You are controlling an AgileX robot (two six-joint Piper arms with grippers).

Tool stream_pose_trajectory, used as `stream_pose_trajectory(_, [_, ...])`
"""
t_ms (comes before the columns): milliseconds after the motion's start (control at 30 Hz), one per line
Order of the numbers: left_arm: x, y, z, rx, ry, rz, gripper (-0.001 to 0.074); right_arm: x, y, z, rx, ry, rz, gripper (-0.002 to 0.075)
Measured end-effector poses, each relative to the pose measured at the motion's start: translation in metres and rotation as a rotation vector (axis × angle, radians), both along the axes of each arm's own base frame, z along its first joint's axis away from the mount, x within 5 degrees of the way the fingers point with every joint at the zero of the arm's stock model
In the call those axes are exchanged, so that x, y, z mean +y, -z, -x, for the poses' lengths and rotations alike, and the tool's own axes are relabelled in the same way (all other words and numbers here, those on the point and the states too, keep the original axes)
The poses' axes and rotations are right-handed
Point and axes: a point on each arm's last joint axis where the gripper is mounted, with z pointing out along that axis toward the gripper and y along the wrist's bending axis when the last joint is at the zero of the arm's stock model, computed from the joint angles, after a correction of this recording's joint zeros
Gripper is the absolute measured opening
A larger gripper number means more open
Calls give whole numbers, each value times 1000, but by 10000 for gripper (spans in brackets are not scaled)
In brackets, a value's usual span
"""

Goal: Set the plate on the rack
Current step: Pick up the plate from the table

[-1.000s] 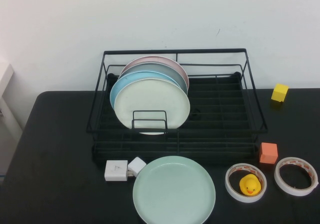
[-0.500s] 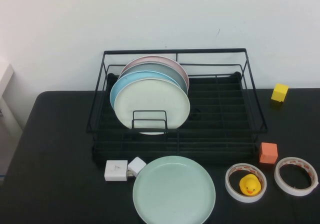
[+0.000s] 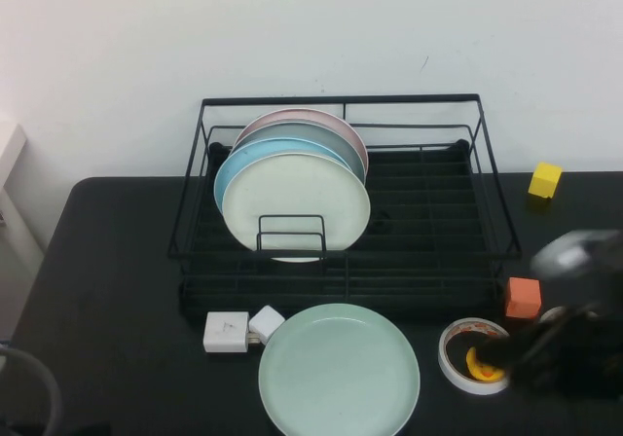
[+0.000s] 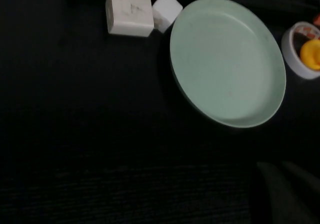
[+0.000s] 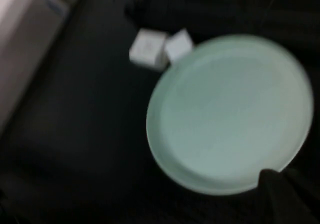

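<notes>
Next, my right gripper lifts the rim (image 3: 416, 363) beside the tape roll for my left gripper to take, because the mint-green plate (image 3: 339, 370) lies flat, away from my left gripper.
The pale mint-green plate (image 3: 339, 370) lies flat on the black table, in front of the black wire rack (image 3: 409, 97). It also shows in the left wrist view (image 4: 227, 59) and the right wrist view (image 5: 230, 114). My right gripper (image 3: 545, 353) is a dark blur low over the table to the right of the plate; in its wrist view (image 5: 272, 176) it sits just off the plate's rim. My left gripper (image 4: 270, 163) hovers over bare table beside the plate, apart from it. Neither gripper holds anything.
A cream-white plate (image 3: 297, 202), a light blue one and a pink one stand in the rack's left half. Two white boxes (image 3: 226, 331) lie left of the plate. A tape roll with a yellow duck (image 3: 477, 358), an orange cube (image 3: 523, 297) and a yellow cube (image 3: 544, 179) sit on the right.
My right arm has swung in from the right edge and now covers the far-right tape roll. A grey cable of my left arm has appeared at the bottom-left corner. The plate has not moved.
</notes>
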Motion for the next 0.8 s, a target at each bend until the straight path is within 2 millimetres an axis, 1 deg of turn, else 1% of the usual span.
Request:
stream_pose_trajectory(100, [0, -1, -1, -5, -15, 13, -2, 26, 23, 2, 36, -78, 96, -2])
stream_pose_trajectory(200, [0, -1, -1, -2, -17, 16, -3, 46, 39, -1, 73, -141, 123, -2])
stream_pose_trajectory(300, [0, -1, -1, 1, -21, 20, -2, 60, 47, -8, 107, -192, 90, -2])
stream_pose_trajectory(400, [0, -1, -2, 3, -29, 26, -3, 66, 58, -17, 134, -200, 87, -1])
stream_pose_trajectory(467, [0, -1, -2, 2, -35, 30, -2, 69, 69, -22, 176, -185, 92, 15])
stream_pose_trajectory(533, [0, -1, -2, -2, -38, 30, -2, 71, 78, -26, 223, -161, 88, 60])
stream_pose_trajectory(633, [0, -1, -3, -5, -41, 33, -2, 70, 90, -32, 312, -90, 70, 183])
stream_pose_trajectory(700, [0, -1, -3, -5, -41, 33, -2, 67, 97, -36, 371, -30, 58, 277])
stream_pose_trajectory(800, [0, -1, -3, -4, -41, 34, -2, 60, 106, -42, 448, 79, 53, 358])
